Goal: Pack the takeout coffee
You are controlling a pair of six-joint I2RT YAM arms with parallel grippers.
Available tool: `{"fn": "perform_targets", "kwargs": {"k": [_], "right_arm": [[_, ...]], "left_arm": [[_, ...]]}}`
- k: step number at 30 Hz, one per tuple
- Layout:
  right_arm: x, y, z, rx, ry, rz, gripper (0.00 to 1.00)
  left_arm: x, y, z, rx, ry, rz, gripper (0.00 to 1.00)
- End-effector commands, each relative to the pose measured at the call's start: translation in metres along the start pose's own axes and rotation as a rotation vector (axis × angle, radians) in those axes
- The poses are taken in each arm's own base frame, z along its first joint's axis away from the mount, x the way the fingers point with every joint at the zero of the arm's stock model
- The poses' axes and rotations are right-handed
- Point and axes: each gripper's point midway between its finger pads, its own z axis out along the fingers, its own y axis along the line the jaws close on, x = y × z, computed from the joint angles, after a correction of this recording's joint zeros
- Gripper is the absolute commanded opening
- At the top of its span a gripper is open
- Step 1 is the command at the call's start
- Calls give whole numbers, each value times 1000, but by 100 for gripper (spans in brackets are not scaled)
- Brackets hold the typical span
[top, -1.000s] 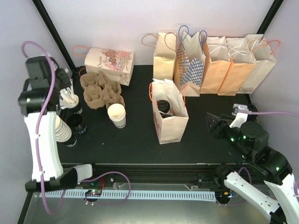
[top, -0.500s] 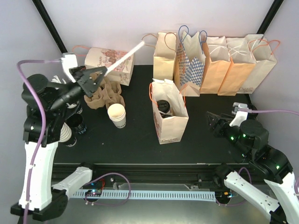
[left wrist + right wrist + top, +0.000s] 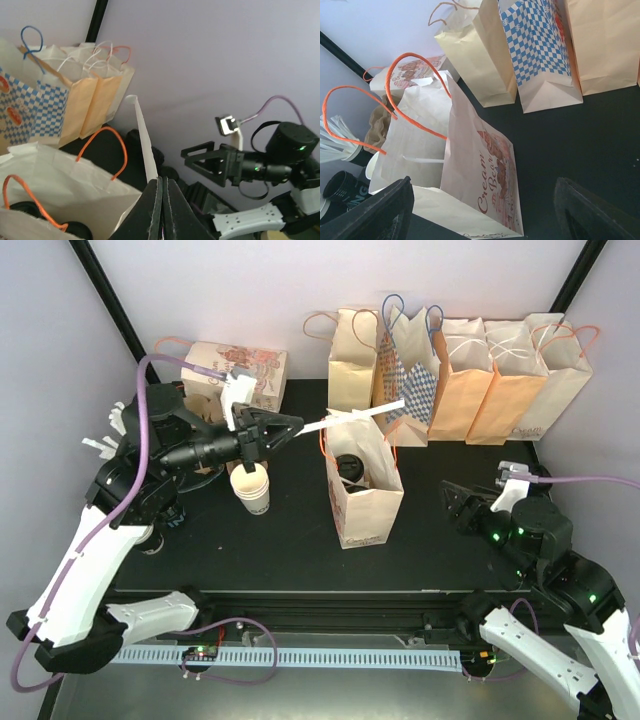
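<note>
I should next tilt the straw down with my left gripper until it points inside and then let go, because the straw's loose end (image 3: 396, 406) reaches over the white paper bag's opening (image 3: 360, 452).
The takeout coffee (image 3: 350, 468), seen as black lids, sits inside a white paper bag (image 3: 362, 502) with orange handles at mid table. In the left wrist view a dark lid (image 3: 22, 209) shows low in that bag (image 3: 65, 175). My left gripper (image 3: 298, 425) (image 3: 161, 181) is shut on a white paper-wrapped straw (image 3: 355, 414) (image 3: 143, 140). The straw points right and slightly away, over the bag's mouth. My right gripper (image 3: 455, 508) (image 3: 485, 217) stands open to the right of the bag (image 3: 482, 170), holding nothing.
Several tall paper bags (image 3: 470, 375) line the back edge. A printed bag (image 3: 235, 375) lies flat at the back left. A stack of lidless white cups (image 3: 251, 490) stands under my left arm, with cardboard cup carriers (image 3: 205, 445) behind it.
My left arm has swung from the far left across to the right, carrying the straw from the cups area to above the orange-handled bag. The right arm has stayed still.
</note>
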Motion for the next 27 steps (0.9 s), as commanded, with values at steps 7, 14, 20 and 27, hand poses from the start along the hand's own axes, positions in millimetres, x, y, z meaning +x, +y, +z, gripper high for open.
{"fn": "perform_targets", "kwargs": {"k": [7,14,20,27], "right_arm": [[7,-11,-4,22,-7,40,79],[6,-17,-12,33,-26,46,79],[7,-18,-13,33,-25,45,79],[9,-19,-12,30,-25,47,79]], "left_arm": [[12,9,6,-97,51,50,2],[21,21,12,-146,78,38,2],[30,34,17,-225,135,9,5],[41,46,26,-278,201,-42,6]]}}
